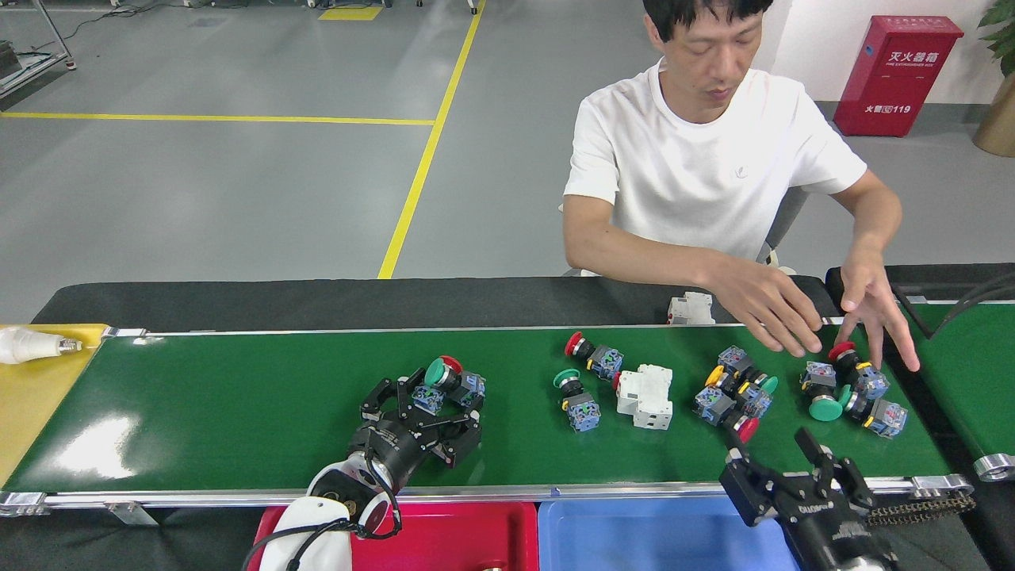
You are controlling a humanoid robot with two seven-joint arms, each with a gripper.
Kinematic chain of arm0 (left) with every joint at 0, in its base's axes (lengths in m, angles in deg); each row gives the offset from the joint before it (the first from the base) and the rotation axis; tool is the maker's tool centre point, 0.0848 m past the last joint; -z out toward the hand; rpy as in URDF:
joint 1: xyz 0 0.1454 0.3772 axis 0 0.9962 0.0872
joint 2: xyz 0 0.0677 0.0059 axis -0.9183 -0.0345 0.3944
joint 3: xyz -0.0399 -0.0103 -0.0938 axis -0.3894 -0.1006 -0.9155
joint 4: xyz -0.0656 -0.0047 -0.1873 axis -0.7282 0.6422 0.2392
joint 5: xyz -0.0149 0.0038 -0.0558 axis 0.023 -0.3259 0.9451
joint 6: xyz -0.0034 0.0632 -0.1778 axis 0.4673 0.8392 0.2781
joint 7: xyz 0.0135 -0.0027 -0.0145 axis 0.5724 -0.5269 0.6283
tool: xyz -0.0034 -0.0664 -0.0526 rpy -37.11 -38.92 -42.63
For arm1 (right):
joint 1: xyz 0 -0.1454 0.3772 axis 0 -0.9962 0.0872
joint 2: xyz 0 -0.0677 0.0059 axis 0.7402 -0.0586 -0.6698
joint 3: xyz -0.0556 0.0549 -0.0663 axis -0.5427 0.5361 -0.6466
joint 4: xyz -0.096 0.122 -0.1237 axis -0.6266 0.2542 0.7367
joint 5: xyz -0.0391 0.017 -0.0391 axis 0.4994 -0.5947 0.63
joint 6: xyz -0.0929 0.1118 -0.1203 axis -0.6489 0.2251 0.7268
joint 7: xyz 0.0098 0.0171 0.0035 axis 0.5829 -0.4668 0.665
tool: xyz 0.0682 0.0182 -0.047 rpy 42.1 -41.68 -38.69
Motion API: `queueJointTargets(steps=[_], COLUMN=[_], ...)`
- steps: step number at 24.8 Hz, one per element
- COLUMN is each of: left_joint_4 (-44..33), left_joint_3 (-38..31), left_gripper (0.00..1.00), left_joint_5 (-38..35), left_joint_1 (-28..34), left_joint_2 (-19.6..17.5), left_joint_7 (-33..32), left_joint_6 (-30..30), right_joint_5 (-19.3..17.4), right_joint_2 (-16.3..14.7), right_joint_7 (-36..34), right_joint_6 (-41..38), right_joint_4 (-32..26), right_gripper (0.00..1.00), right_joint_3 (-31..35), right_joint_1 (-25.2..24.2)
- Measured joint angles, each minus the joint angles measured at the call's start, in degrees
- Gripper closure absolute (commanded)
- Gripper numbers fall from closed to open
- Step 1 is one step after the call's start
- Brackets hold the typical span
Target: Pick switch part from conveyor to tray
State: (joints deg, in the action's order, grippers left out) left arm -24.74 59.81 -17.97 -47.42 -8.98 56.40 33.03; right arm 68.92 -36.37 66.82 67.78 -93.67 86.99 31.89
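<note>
A light bulb [34, 344] is in the yellow tray at the end of the conveyor, so other switch parts [595, 356] will travel toward that tray when the robot lifts one.
Several switch parts lie on the green conveyor [238, 396]. A green-and-red capped pair [450, 379] is at mid-left. A red-capped one [593, 357] and a green-capped one [575, 400] lie at centre beside a white breaker [644, 395]. Two clusters [733, 392] [848, 390] are at the right. My left gripper [428, 408] is open, its fingers reaching the blue base of the mid-left pair. My right gripper [785, 460] is open over the near rail, below the right-hand clusters and holding nothing. A red tray [460, 535] and a blue tray [650, 539] sit at the near edge.
A person sits across the belt, with open hands [773, 313] [872, 317] hovering over its right end. Another white breaker [690, 308] lies on the black table behind. A yellow tray [32, 396] with a light bulb [32, 345] is at the left, and a narrower green belt [967, 381] at the right.
</note>
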Motion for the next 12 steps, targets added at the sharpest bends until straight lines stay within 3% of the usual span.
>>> queueJointTargets(steps=[3,5,8,9,12], left_joint_4=[3.4,4.7,5.3,5.3,4.7], left_joint_3=[0.0,0.0,-0.1,-0.1,-0.4], left_gripper=[0.26,0.54,0.81,0.86,0.87], left_joint_5=[0.0,0.0,0.0,0.0,0.4], left_joint_1=[-2.1,-2.6,-2.6,-2.6,-1.8], left_joint_2=[0.0,0.0,-0.3,-0.4,-0.4], left_joint_7=[1.1,2.0,4.1,4.6,5.1], left_joint_6=[0.8,1.0,1.1,1.0,0.4], right_joint_5=[3.4,6.2,8.5,8.9,9.5], right_joint_2=[1.3,3.1,3.4,3.4,3.4], right_joint_7=[-2.0,-2.0,-0.1,0.3,0.7], right_joint_6=[1.0,2.1,5.3,6.3,11.3], right_joint_4=[0.0,0.9,5.3,7.5,13.5], right_gripper=[0.04,0.04,0.04,0.04,0.03], right_joint_3=[-2.3,-6.9,-14.1,-17.0,-23.2], right_joint_1=[0.5,2.6,7.4,9.4,14.8])
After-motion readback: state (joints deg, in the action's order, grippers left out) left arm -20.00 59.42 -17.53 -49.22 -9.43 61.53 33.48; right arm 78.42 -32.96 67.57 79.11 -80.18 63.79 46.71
